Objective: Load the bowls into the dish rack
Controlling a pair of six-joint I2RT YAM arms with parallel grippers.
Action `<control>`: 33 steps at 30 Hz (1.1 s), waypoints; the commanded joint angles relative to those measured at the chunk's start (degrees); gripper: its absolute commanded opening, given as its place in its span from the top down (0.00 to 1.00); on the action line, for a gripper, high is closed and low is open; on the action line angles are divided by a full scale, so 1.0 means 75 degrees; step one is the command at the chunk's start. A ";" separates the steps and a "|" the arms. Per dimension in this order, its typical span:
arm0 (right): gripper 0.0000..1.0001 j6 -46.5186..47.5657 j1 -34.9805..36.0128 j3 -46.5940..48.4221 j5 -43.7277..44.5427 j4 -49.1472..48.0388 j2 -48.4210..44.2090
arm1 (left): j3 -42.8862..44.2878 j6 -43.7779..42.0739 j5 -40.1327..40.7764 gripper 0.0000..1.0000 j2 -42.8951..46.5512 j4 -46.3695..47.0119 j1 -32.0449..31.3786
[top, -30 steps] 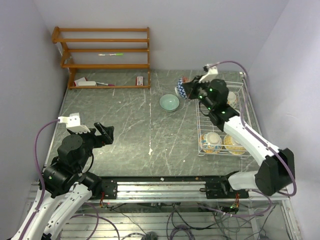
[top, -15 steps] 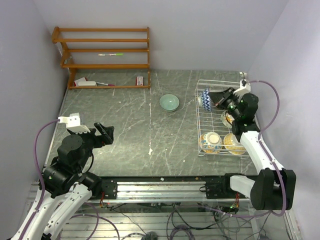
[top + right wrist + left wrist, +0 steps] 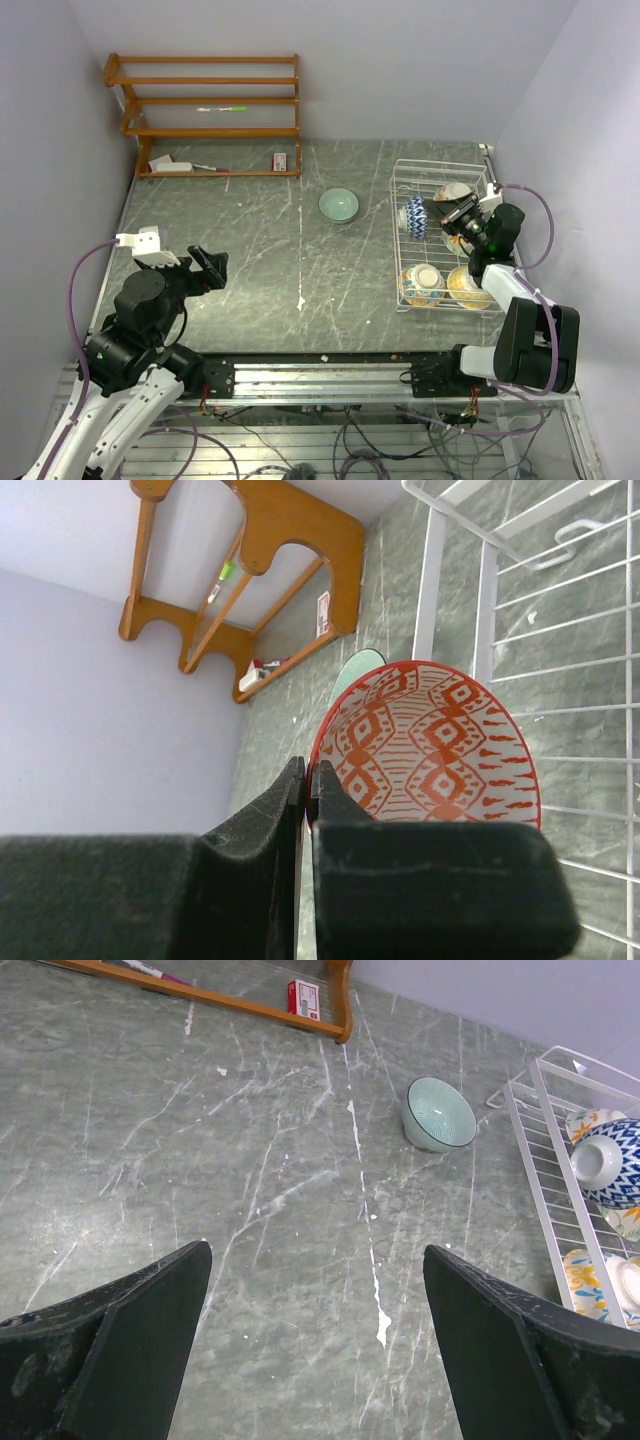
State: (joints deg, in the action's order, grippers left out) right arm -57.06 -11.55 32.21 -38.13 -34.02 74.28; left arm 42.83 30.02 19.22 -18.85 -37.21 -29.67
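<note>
The blue zigzag bowl [image 3: 416, 217] is over open wires of the dish rack [image 3: 424, 245], so my right gripper should keep lowering it until it rests there, and then let go.
My right gripper [image 3: 447, 215] is shut on the rim of a bowl [image 3: 415, 216], blue zigzag outside and red diamond pattern inside [image 3: 430, 750]. It holds the bowl tilted on edge inside the white wire dish rack [image 3: 440, 162] at the table's right. My fingers [image 3: 340, 810] pinch the bowl's rim from the right. Four other bowls sit in the rack: a teal-yellow one [image 3: 422, 283], an orange one [image 3: 467, 287] and two cream ones. A pale green bowl [image 3: 338, 205] stands alone on the table. My left gripper [image 3: 210, 265] hovers open over the table's near left, holding nothing.
A brown wooden shelf unit [image 3: 205, 110] stands at the back left with a few small items on it. Walls close in on the left and right. The rack's wire side [image 3: 545, 1175] rises at the right edge of the left wrist view.
My right arm has carried the blue-and-red bowl from left of the rack, over its edge and down inside it. The left arm has stayed still.
</note>
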 commanded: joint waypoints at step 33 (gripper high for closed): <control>0.79 0.1480 -0.0715 0.0493 0.0343 0.2269 0.1001 | 0.0190 -0.0018 -0.0037 0.02 0.0055 0.0051 -0.0051</control>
State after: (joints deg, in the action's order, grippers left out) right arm -52.10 -16.10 34.37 -39.00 -27.42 81.14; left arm 42.83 30.02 19.25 -18.81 -37.21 -29.69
